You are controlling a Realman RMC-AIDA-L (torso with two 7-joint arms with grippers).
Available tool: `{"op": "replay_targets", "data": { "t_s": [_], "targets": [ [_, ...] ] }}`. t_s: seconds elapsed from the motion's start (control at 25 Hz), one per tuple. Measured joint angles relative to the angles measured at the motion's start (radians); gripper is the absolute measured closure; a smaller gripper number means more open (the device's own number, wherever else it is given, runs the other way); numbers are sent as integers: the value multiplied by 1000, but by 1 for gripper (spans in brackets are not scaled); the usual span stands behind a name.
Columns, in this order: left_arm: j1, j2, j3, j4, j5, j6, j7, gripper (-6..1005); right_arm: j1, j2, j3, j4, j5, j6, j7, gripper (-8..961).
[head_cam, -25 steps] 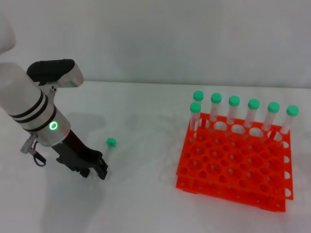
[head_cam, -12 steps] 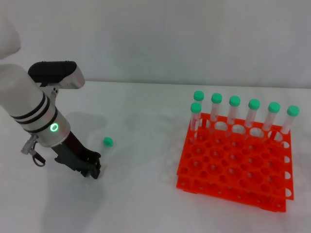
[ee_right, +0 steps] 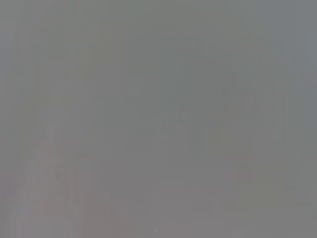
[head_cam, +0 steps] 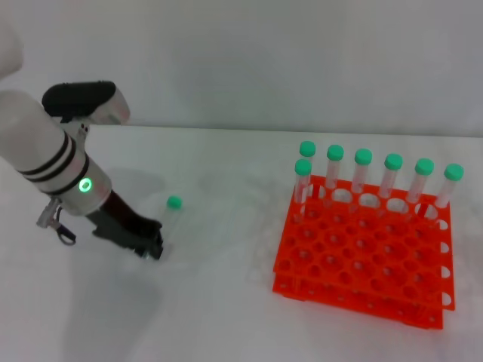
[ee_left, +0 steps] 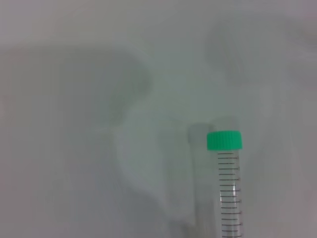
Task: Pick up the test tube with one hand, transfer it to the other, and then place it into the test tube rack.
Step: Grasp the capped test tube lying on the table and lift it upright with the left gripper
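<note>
My left gripper should turn upright the test tube it holds level, then offer my right gripper the part of the test tube under its green cap.
The test tube, clear with a green cap, juts up and away from the fingers of my left gripper, which is shut on its lower end. The green-lit left arm reaches in from the left over the white table. In the left wrist view the test tube stands out against the table with its shadow beside it, so it is off the surface. The orange test tube rack sits at the right, well apart from the gripper. My right gripper is out of view, and the right wrist view is plain grey.
Several green-capped tubes stand upright in the rack's back row. The white table runs between the left gripper and the rack, and a pale wall rises behind it.
The left gripper has risen and shifted slightly toward the back, carrying the tube with it. The green cap now sits higher, but the tube is still nearly flat.
</note>
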Motion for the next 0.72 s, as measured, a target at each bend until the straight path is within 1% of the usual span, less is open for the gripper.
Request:
{"op": "replay_targets", "data": {
  "t_s": [0.16,0.24,0.32,0.4,0.52,0.56,0.72],
  "targets": [
    [16,19,0,-11,-137,14,103,806,-2,0,-5,-6,-7,-8,2,123],
    [29,21,0,-28,-224,22,173,805,-7,0,-14,-16,-12,-17,13,123],
    [49,21,0,-51,-330,31,260,804,-16,-5,-44,-27,-20,-35,52,124],
    [75,17,0,-74,-439,38,353,803,-28,-19,-77,-46,-39,-49,98,124],
    [121,9,0,-101,-604,45,516,801,-53,-45,-101,-99,-100,-52,177,124],
    [134,7,0,-104,-647,45,566,801,-59,-54,-103,-121,-130,-51,206,124],
    [224,-7,0,-108,-875,81,816,799,-72,-99,-103,-207,-281,-47,382,124]
  ]
}}
